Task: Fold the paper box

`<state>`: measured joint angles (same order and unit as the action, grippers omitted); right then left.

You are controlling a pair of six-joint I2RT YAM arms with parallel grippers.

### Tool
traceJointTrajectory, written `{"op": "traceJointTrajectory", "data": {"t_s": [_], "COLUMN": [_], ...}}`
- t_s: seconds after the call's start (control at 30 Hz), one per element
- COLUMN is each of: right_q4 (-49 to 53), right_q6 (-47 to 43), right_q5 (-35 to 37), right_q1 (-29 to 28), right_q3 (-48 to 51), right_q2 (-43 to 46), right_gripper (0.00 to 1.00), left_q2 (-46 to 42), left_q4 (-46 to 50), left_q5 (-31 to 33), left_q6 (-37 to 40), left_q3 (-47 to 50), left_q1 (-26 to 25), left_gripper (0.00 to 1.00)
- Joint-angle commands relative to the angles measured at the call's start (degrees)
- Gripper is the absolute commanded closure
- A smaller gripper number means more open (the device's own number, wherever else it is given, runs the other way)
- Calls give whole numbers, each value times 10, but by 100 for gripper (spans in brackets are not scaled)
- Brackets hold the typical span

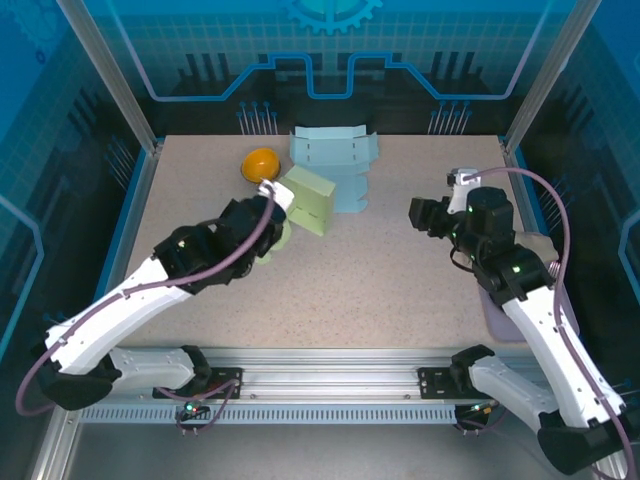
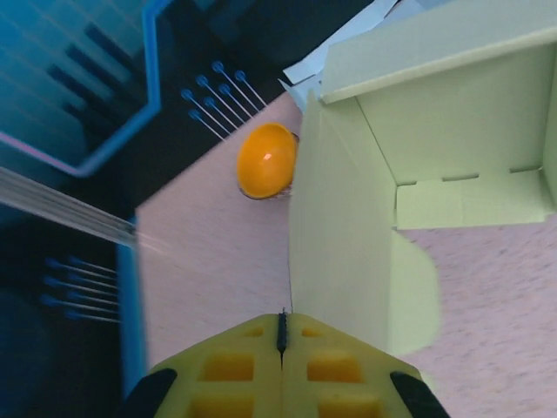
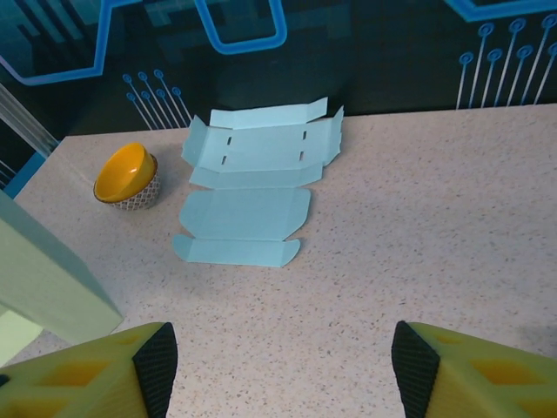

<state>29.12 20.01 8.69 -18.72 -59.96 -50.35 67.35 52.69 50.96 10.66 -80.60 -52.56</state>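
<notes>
The green box's side [image 2: 326,270] is pinched in my left gripper and the table's middle [image 1: 318,282] is clear, so I keep carrying the green box there until it lies flat.
A pale green paper box [image 1: 310,200], partly folded, stands tilted at the back left of the table. My left gripper [image 1: 272,193] is at its left side. In the left wrist view the yellow fingers [image 2: 235,370] are pressed together at the gripper [image 2: 281,318], and the thin edge of the green box's side wall [image 2: 335,261] runs into the seam between them. The box's open inside [image 2: 461,131] faces that camera. My right gripper [image 1: 420,215] hangs open over bare table on the right, apart from the box. Its fingertips [image 3: 157,370] stand wide with nothing between them.
A flat, unfolded light blue box blank [image 1: 335,160] [image 3: 252,187] lies at the back centre. An orange bowl [image 1: 260,163] [image 2: 265,159] [image 3: 126,174] sits left of it, close behind the green box. A lavender mat [image 1: 505,315] lies under the right arm.
</notes>
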Motion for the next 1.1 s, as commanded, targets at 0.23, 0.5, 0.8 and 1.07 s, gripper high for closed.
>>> {"op": "traceJointTrajectory", "data": {"t_s": [0.23, 0.5, 0.8, 1.07], "right_q4": [41, 44, 48, 44], "right_q6": [-29, -27, -33, -36], "right_q5": [-6, -10, -15, -23], "right_q1": [25, 34, 47, 55], "right_q3": [21, 44, 52, 63], "right_q2": [48, 76, 85, 86], "right_gripper": [30, 29, 28, 27], "left_q2": [27, 149, 245, 366], "left_q4": [-4, 190, 193, 156], "left_q5": [136, 103, 25, -67], "left_q6": [276, 213, 260, 292], "left_q3": [21, -22, -87, -147], "left_q1": [-133, -152, -160, -157], "left_gripper": [100, 100, 100, 100]}}
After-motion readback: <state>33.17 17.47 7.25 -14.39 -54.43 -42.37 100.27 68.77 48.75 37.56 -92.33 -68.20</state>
